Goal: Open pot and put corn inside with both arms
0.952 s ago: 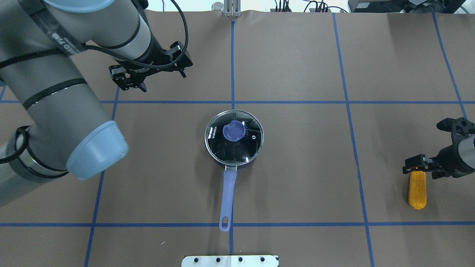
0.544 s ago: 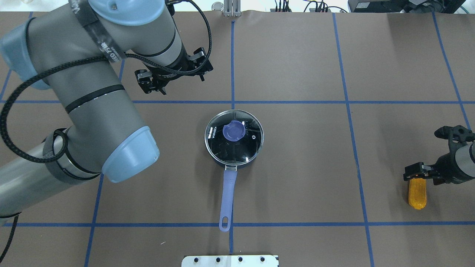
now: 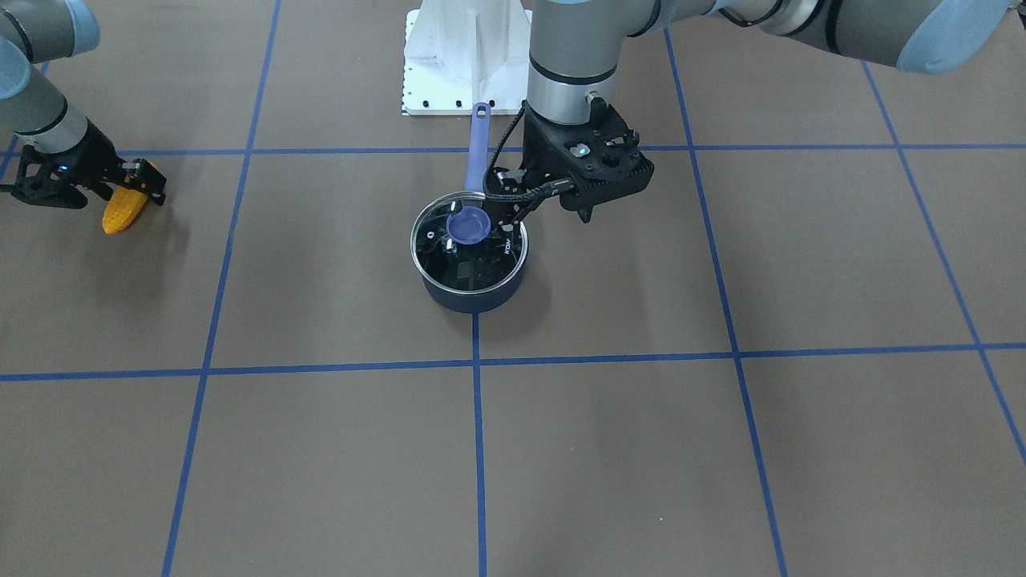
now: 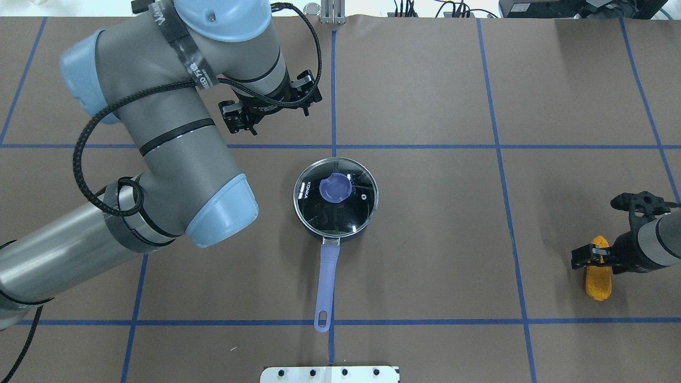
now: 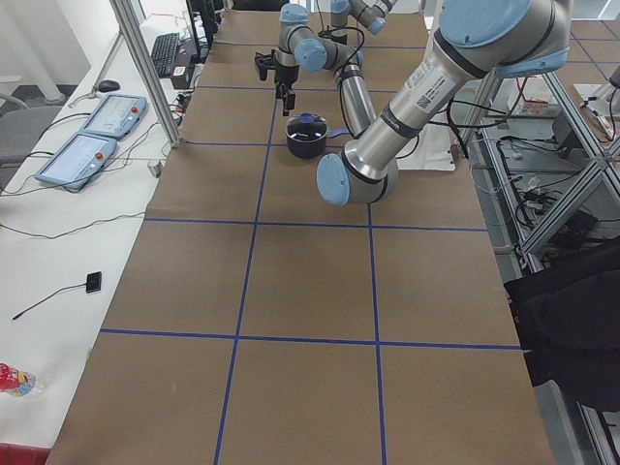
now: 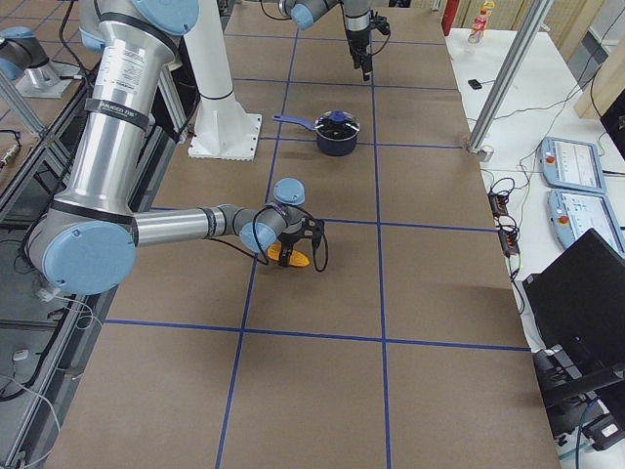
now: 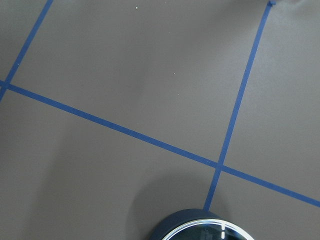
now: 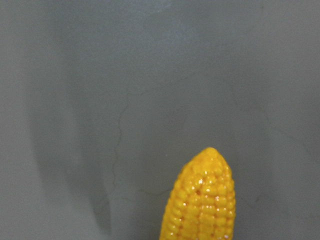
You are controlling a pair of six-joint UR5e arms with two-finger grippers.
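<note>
I expect the yellow corn (image 3: 125, 208) to lie on its side and fit inside the pot when I carry it in, because the corn looks shorter than the pot's round opening (image 3: 469, 245).
The dark navy pot (image 4: 357, 227) stands at the table's middle with its glass lid (image 4: 346, 213) on and purple knob (image 4: 334, 188) up. Its purple handle (image 4: 325, 282) points toward me. It also shows in the front view (image 3: 469, 280) and at the bottom of the left wrist view (image 7: 200, 227). My left gripper (image 4: 270, 105) hovers beyond and left of the pot, looking open and empty. The yellow corn (image 4: 598, 282) lies at the right edge. My right gripper (image 4: 593, 258) is open, straddling the corn's far part. The corn's tip shows in the right wrist view (image 8: 202, 200).
Brown paper with blue tape lines (image 4: 334, 96) covers the table. A white base plate (image 4: 330, 374) sits at the near edge, just behind the pot handle's end. My left arm's elbow (image 4: 221, 213) hangs left of the pot.
My left arm has swung right, bringing its gripper closer to the far side of the pot. My right gripper has shifted toward me, from the corn's far tip to over its body.
</note>
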